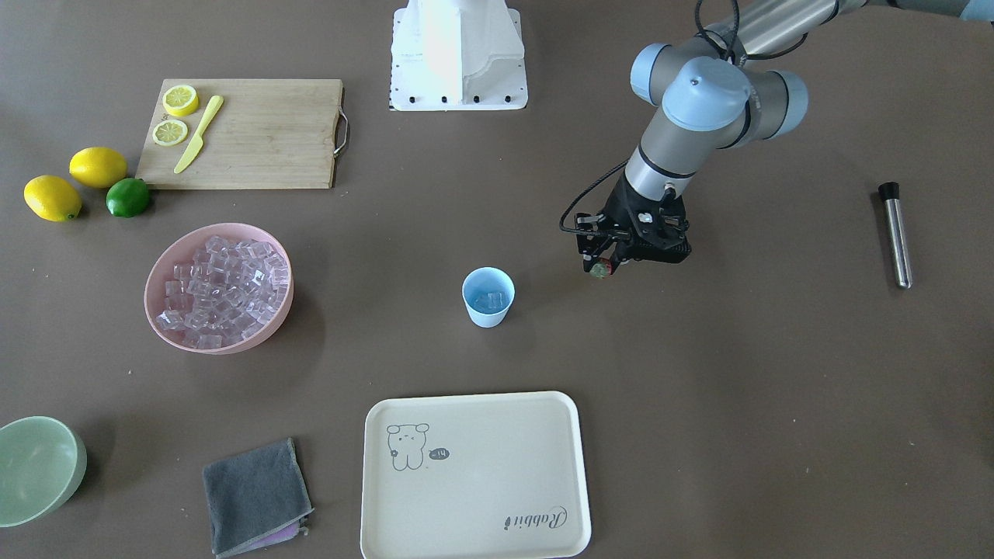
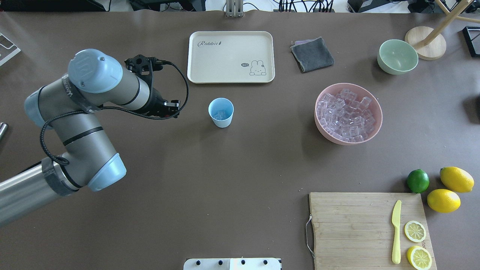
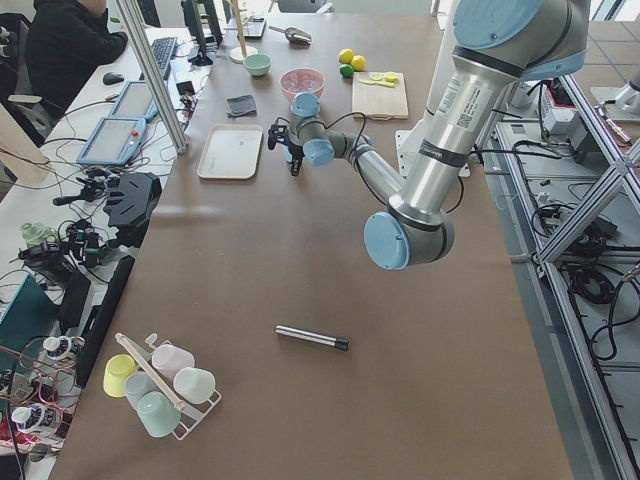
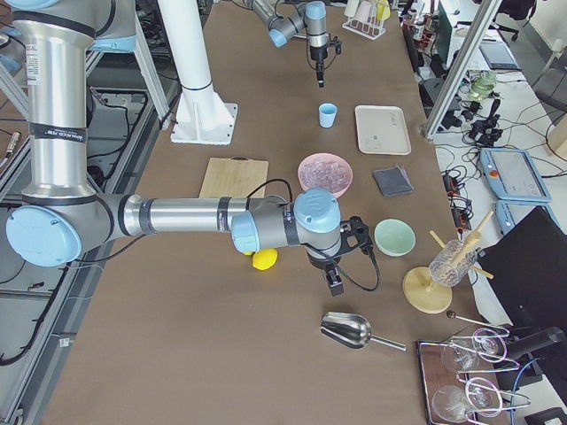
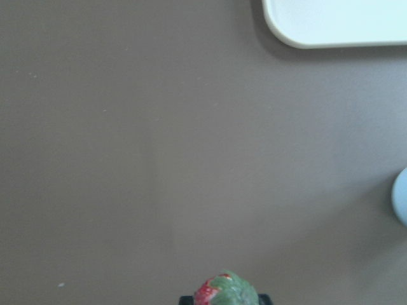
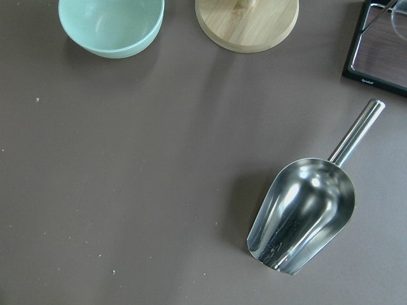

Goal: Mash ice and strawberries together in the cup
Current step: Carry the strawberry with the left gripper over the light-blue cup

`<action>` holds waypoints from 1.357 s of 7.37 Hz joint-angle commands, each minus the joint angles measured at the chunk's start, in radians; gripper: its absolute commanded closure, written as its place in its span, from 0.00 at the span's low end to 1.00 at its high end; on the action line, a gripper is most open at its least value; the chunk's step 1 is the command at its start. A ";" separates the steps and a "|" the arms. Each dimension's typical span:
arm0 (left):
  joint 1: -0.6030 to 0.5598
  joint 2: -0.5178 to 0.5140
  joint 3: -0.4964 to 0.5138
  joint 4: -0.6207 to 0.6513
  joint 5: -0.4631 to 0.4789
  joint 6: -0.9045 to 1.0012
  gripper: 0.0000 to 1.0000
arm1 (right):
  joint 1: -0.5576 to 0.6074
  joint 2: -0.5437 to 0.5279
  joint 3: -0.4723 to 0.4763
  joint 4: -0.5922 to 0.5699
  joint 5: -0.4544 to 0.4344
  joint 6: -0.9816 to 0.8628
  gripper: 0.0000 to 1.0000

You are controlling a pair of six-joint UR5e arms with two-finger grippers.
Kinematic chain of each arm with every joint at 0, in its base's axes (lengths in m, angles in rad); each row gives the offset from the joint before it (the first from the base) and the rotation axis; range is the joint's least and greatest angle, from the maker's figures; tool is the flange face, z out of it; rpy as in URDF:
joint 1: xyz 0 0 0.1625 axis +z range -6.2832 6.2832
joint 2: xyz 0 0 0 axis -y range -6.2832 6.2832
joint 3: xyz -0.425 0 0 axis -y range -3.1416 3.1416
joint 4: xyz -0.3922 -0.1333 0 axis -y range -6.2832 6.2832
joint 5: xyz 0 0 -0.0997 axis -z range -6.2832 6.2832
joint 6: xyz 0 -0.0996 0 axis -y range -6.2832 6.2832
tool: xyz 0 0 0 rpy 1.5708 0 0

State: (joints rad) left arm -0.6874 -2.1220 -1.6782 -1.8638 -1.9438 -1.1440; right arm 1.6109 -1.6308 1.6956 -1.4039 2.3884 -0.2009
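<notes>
The strawberry (image 1: 601,269) sticks out below the left gripper's fingers and the light blue cup stands open, so the left gripper should keep carrying the strawberry until it hangs over the ice (image 1: 489,301).
The light blue cup (image 1: 488,317) (image 2: 222,123) stands upright mid-table with a few pieces of ice (image 1: 489,300) in it. More ice (image 1: 225,287) (image 2: 347,114) fills the pink bowl (image 1: 233,345). My left gripper (image 1: 602,268) hangs a little above the table beside the cup, shut on the small red strawberry (image 1: 599,270) (image 5: 226,292), whose green cap shows at the bottom edge of the left wrist view. My right gripper (image 4: 335,283) shows only in the exterior right view, near the pale green bowl; I cannot tell whether it is open or shut.
A cream tray (image 1: 497,435) lies beyond the cup. A metal muddler (image 1: 895,233) lies on the left arm's side. A cutting board (image 1: 256,132) holds lemon halves and a knife. A metal scoop (image 6: 305,213) lies under my right wrist, beside the green bowl (image 6: 111,25).
</notes>
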 commanded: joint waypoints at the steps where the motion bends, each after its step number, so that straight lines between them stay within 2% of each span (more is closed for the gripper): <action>1: 0.028 -0.184 0.111 0.063 0.072 -0.118 0.75 | 0.001 -0.006 0.004 -0.001 -0.002 0.000 0.01; 3: 0.046 -0.294 0.225 0.058 0.107 -0.206 0.75 | 0.001 -0.003 0.004 -0.001 -0.003 0.002 0.01; 6: 0.081 -0.288 0.224 0.045 0.128 -0.212 0.74 | 0.001 0.003 0.003 -0.003 -0.003 0.005 0.01; 7: 0.086 -0.288 0.222 0.044 0.128 -0.212 0.66 | 0.001 0.005 0.003 -0.003 -0.005 0.005 0.01; 8: 0.086 -0.274 0.216 0.041 0.128 -0.209 0.25 | 0.001 0.003 0.003 -0.003 -0.005 0.005 0.01; 9: 0.086 -0.268 0.212 0.040 0.128 -0.207 0.03 | 0.001 0.003 0.003 -0.003 -0.005 0.005 0.01; 10: 0.085 -0.244 0.189 0.041 0.125 -0.206 0.03 | 0.001 0.003 0.003 -0.003 -0.005 0.005 0.01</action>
State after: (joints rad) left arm -0.6023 -2.3876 -1.4697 -1.8224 -1.8170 -1.3519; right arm 1.6122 -1.6274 1.6982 -1.4067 2.3839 -0.1964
